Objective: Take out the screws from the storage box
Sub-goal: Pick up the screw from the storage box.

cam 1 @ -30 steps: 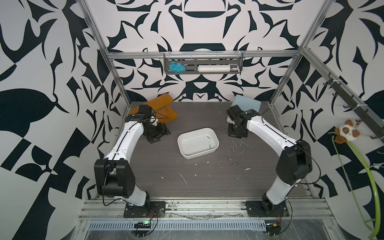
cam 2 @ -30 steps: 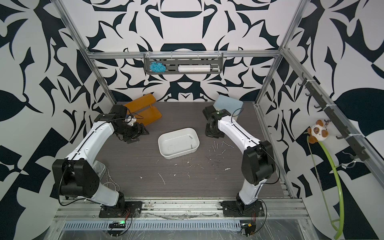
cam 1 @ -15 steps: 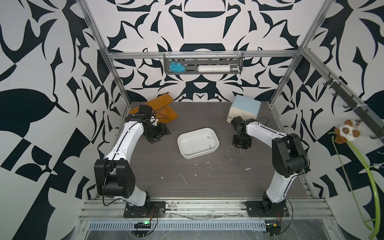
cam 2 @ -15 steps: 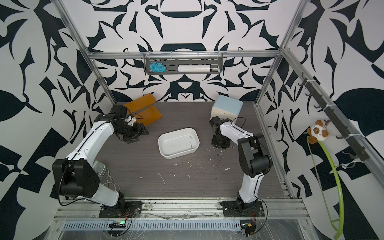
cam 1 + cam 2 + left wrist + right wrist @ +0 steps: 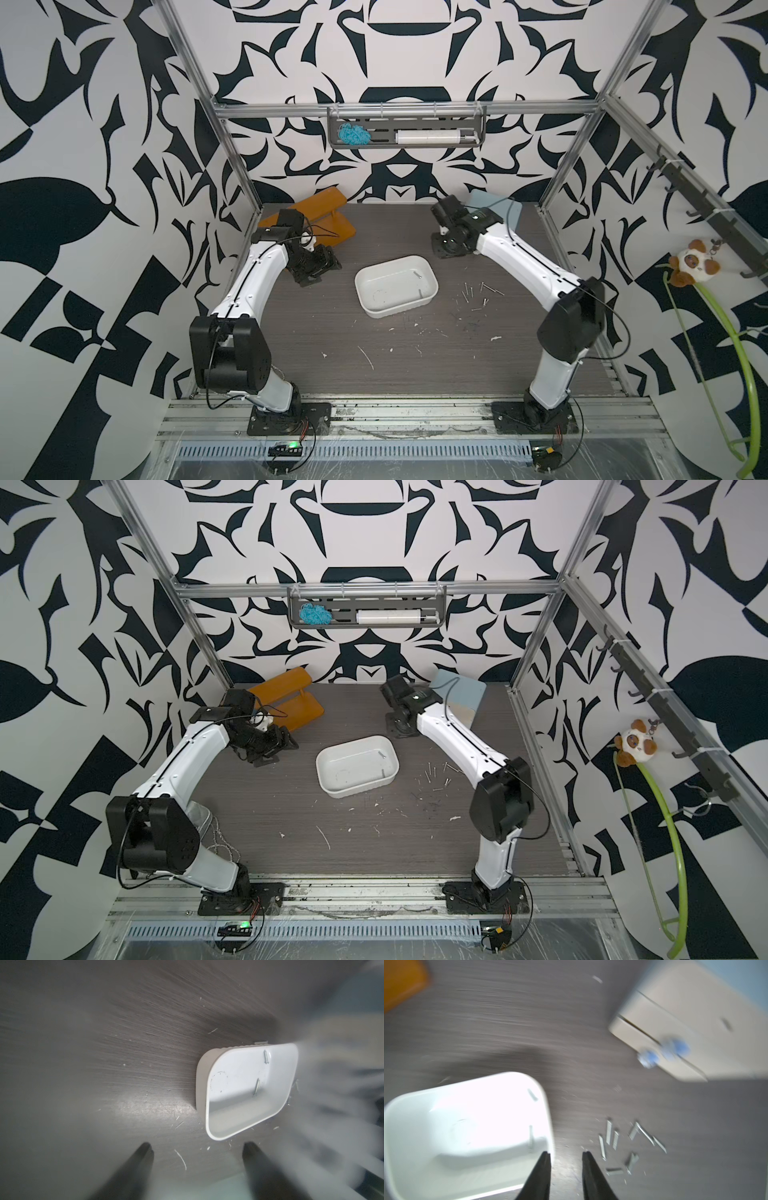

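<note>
My empty right gripper is hanging past the storage box's far corner (image 5: 429, 261). I should swing it back over the storage box's rim and bring it down to the screw inside (image 5: 417, 274) that corner.
The storage box (image 5: 384, 297), a shallow white tub, sits mid-table in both top views (image 5: 347, 779). Two screws lie inside it (image 5: 265, 1056) (image 5: 256, 1087), blurred in the right wrist view (image 5: 531, 1136). Several more screws (image 5: 473, 293) (image 5: 610, 1140) lie loose on the table just right of the box. My right gripper (image 5: 565, 1153) hangs above the table beyond the box's far right corner (image 5: 449, 249), open with a narrow gap and nothing between its fingers. At the left of the box, my left gripper (image 5: 197, 1145) stands wide open and empty (image 5: 321, 272).
An orange shelf (image 5: 316, 216) lies at the back left behind the left arm. A cream cabinet with a pale blue top (image 5: 509, 212) (image 5: 675, 1022) stands at the back right, close behind the right wrist. White flecks of debris (image 5: 365, 357) dot the table's front half.
My right gripper dipped to the loose screws beside the box half a second ago and has swung back up toward the far side, its jaws now parted. The left arm has not moved.
</note>
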`<state>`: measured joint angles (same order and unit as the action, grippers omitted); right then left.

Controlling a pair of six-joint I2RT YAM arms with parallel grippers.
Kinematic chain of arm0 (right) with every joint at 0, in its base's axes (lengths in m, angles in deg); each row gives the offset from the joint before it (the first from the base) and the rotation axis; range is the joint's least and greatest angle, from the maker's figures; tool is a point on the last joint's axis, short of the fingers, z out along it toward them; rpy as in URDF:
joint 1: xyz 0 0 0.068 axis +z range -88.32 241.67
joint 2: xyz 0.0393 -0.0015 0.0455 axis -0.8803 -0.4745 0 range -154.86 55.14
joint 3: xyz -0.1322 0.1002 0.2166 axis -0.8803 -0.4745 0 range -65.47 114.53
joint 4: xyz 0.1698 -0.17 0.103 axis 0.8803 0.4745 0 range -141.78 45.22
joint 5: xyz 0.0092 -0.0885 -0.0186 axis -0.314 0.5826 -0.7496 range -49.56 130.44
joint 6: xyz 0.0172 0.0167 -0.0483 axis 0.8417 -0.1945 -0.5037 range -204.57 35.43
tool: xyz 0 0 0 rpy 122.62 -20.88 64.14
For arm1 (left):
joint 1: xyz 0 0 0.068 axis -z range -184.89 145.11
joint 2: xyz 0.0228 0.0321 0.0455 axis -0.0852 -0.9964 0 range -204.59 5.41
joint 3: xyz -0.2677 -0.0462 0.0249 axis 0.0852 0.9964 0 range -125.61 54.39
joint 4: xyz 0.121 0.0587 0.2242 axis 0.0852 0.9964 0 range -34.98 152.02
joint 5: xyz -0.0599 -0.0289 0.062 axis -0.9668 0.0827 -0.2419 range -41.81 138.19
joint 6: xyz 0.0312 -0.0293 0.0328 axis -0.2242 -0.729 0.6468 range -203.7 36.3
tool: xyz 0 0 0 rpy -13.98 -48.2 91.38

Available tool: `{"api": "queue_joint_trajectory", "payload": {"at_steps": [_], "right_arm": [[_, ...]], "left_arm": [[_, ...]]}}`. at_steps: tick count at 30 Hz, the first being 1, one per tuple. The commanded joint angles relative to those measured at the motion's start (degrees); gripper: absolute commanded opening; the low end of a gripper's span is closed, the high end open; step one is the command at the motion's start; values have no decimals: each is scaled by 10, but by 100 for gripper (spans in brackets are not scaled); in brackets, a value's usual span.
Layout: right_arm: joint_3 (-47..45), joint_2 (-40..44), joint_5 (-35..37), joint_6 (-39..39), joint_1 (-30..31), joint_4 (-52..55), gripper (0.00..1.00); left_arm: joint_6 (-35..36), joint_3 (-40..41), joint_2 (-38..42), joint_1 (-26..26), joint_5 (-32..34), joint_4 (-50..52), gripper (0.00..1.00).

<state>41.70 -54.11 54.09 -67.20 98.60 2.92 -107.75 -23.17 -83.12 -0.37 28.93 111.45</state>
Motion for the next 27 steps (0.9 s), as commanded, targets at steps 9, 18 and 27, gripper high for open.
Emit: {"api": "queue_joint_trajectory", "payload": {"at_steps": [9, 18, 27], "right_arm": [[168, -215, -29, -155, 69, 81, 35], [116, -209, -6, -152, 43, 70, 38], [110, -236, -14, -163, 27, 68, 37]], "left_arm": [[7, -17, 17, -1, 19, 18, 83], [13, -19, 22, -1, -1, 9, 94], [14, -29, 14, -1, 9, 15, 99]]}}
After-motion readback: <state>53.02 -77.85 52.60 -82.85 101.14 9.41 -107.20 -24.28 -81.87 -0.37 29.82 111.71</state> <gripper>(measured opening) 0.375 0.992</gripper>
